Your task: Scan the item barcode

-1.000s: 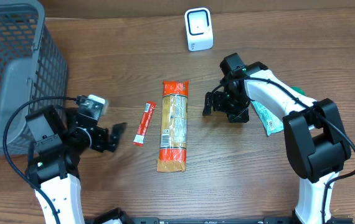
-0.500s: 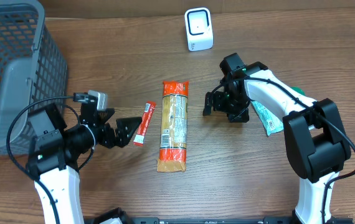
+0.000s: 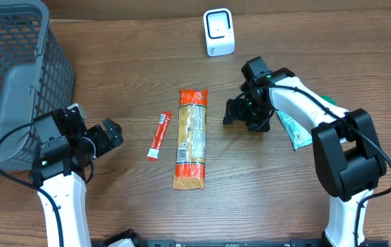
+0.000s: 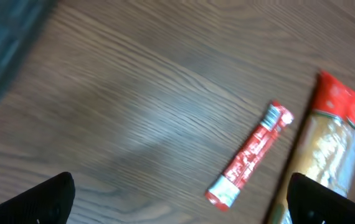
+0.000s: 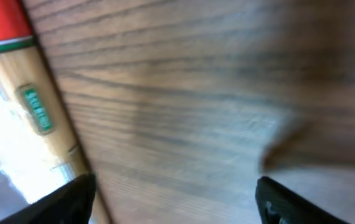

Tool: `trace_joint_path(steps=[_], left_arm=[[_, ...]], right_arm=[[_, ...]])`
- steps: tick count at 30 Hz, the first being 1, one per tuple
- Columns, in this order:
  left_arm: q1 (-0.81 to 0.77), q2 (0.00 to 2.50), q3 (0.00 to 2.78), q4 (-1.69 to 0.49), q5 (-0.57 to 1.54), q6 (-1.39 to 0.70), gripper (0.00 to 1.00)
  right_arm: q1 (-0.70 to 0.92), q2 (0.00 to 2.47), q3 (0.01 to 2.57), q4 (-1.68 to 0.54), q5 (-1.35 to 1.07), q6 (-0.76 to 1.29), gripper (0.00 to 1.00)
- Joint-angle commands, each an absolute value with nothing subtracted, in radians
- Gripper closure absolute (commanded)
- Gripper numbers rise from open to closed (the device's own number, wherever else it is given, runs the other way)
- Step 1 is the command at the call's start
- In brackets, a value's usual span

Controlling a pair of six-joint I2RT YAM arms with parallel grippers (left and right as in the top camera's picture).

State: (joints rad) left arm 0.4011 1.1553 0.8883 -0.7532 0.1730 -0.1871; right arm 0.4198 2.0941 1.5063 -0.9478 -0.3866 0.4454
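Observation:
My right gripper's fingers are both over wood [image 3: 217,126] next to the tan packet, so next I move across and straddle the packet's middle [image 3: 191,137] before I take it to the scanner.
Several items lie on the wooden table. A small red sachet [image 3: 158,136] [image 4: 250,155] sits left of a long tan packet with red ends [image 3: 191,137] [image 4: 334,140] [image 5: 22,112]. A green-and-white packet [image 3: 293,129] lies partly under my right arm. A barcode shows on the tan packet in the overhead view. My left gripper [image 3: 108,137] [image 4: 180,205] is open over bare wood, left of the sachet. My right gripper [image 3: 242,114] [image 5: 177,202] is open low over the table, just right of the tan packet's top end, with nothing between its fingers. The white scanner [image 3: 219,32] stands at the back.
A grey mesh basket [image 3: 17,41] fills the far left corner, close behind my left arm. Both wrist views are motion-blurred.
My left gripper reached out to the red sachet, then drew back to the left and away from it. My right gripper's jaws have narrowed a little; the arm stays put.

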Motion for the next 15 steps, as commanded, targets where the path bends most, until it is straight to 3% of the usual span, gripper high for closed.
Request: trace_joint_path(steps=[1, 3, 7, 15], left_arm=[[0.404, 1.167, 0.902, -0.746, 0.104, -0.294, 0.0], [0.404, 1.172, 0.902, -0.747, 0.104, -0.303, 0.0], [0.404, 1.184, 0.902, -0.748, 0.102, -0.303, 0.0], [0.404, 1.185, 0.902, -0.748, 0.102, -0.303, 0.0]], right_arm=[[0.453, 2.088, 1.641, -1.008, -0.444, 0.448, 0.16], [0.478, 2.088, 1.739, -1.079, -0.416, 0.449, 0.11], [0.549, 2.088, 1.904, -1.159, -0.255, 0.521, 0.1], [0.694, 2.091, 1.864, -1.083, 0.022, 0.713, 0.02]])
